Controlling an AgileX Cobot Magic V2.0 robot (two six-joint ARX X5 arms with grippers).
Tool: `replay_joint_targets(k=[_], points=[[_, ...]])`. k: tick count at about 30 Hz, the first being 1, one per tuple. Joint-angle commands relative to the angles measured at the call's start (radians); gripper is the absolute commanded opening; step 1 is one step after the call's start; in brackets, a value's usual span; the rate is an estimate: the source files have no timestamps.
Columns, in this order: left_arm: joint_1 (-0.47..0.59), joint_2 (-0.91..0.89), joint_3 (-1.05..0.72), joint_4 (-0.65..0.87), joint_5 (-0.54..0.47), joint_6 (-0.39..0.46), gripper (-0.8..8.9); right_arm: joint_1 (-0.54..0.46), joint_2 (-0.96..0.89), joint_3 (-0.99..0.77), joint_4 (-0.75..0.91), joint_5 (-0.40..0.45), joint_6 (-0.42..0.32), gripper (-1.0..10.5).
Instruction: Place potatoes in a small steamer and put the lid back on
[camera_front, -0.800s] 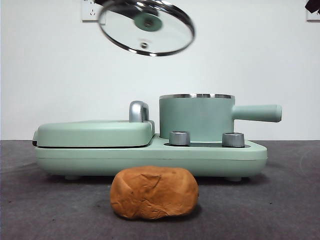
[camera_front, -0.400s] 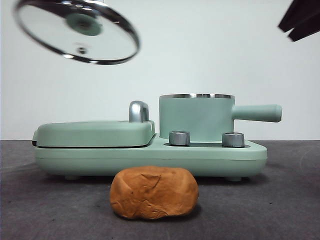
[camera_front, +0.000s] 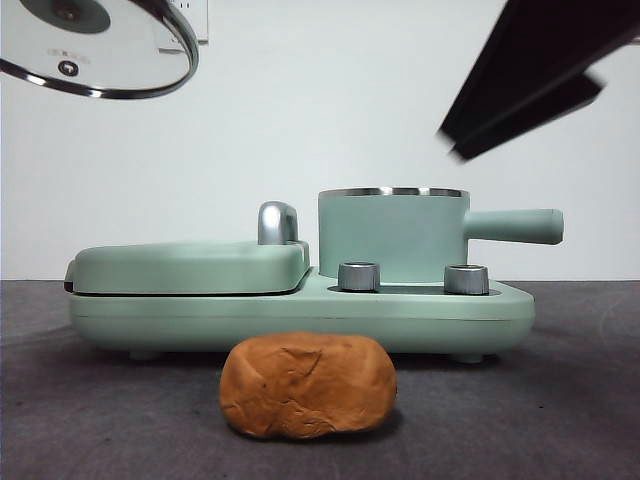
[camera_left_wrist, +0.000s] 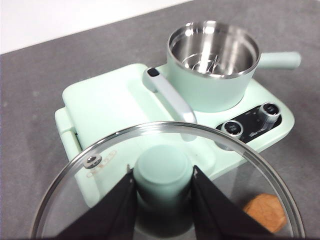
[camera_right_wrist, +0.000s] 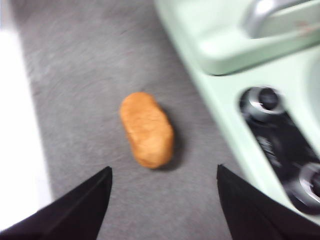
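The orange-brown potato (camera_front: 308, 385) will sit fully below the steamer's rim when I lower it in, since the small steamer has a deep, straight side (camera_front: 392, 237).
The potatoes (camera_front: 308, 387) are one orange-brown wrinkled lump lying on the dark table in front of the appliance, also seen in the right wrist view (camera_right_wrist: 146, 129). The small steamer (camera_front: 392, 235) stands uncovered on the appliance's right side, its steel inside (camera_left_wrist: 212, 47) empty. My left gripper (camera_left_wrist: 163, 187) is shut on the green knob of the glass lid (camera_left_wrist: 165, 165), which hangs tilted high at the far left (camera_front: 95, 50). My right gripper (camera_right_wrist: 164, 172) is open above the table, with the potato just beyond its tips. In the front view it shows as a dark blur (camera_front: 530, 80) at the top right.
A flat mint-green lidded griddle (camera_front: 190, 265) with a chrome handle (camera_front: 277, 222) fills the left half of the appliance base (camera_front: 300, 318). Two steel control knobs (camera_front: 359, 276) sit in front of the pot. The pot's long handle (camera_front: 515, 226) points right.
The lid has moved left and up, away from above the pot, to the top left corner. The right arm has come down into view from the top right.
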Motion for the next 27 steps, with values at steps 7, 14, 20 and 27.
replay_joint_targets(k=[7,14,20,27], points=[[-0.004,-0.007,0.017,0.027,-0.004,-0.008,0.1,0.114,0.223,0.017,0.138,0.006,-0.047,3.3],[-0.004,-0.007,0.017,0.027,-0.019,-0.002,0.1,0.151,0.385,0.017,0.267,0.007,-0.047,3.3],[-0.004,-0.007,0.017,0.027,-0.027,0.003,0.1,0.157,0.489,0.017,0.328,0.01,-0.047,3.3],[-0.004,-0.007,0.017,0.029,-0.029,0.009,0.1,0.157,0.522,0.017,0.321,0.014,0.0,1.6]])
